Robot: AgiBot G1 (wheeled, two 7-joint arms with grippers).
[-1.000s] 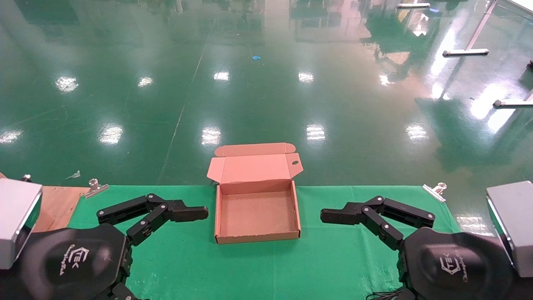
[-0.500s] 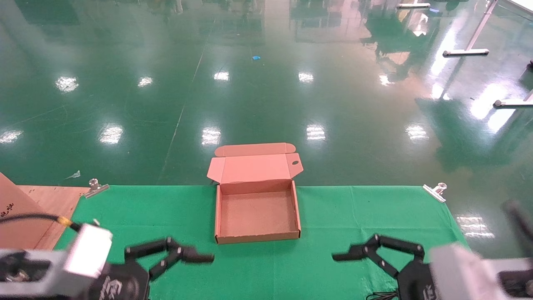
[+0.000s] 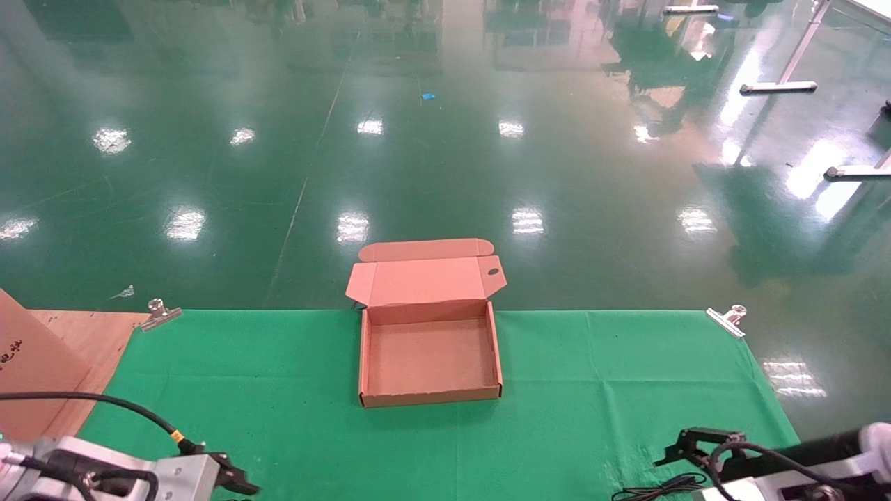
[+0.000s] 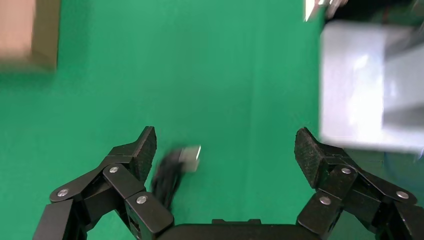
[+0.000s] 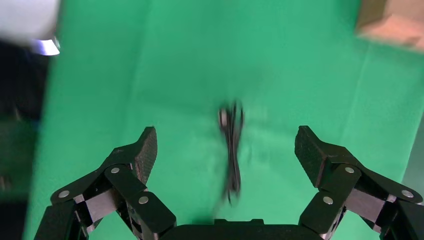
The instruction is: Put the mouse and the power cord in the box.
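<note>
I should keep going down until my left gripper's fingers are on both sides of the black cable (image 4: 168,176) with silvery plug (image 4: 190,157), because it lies alone and its narrow way lines up with them.
The box (image 3: 430,399) stands open on the green cloth, lid tilted back, nothing inside; its corner also shows in both wrist views (image 4: 25,35) (image 5: 395,22). My left gripper (image 3: 233,480) is low at the near left edge, open, over a blurred black cable with a silvery plug end (image 4: 175,167) lying by one finger. The mouse's body is out of view. My right gripper (image 3: 686,445) is low at the near right, open, above the power cord (image 5: 231,150), a long black bundle on the cloth (image 3: 654,487), between the spread fingers and untouched.
The green cloth (image 3: 278,376) is held by metal clips at its far corners (image 3: 159,313) (image 3: 727,319). A brown board (image 3: 42,362) lies at the left edge. Shiny green floor lies beyond the table. A pale surface beyond the table's near edge (image 4: 360,85) shows in the left wrist view.
Both arms have dropped and drawn back from beside the box to the table's near corners. Both grippers stay open. The box has not moved.
</note>
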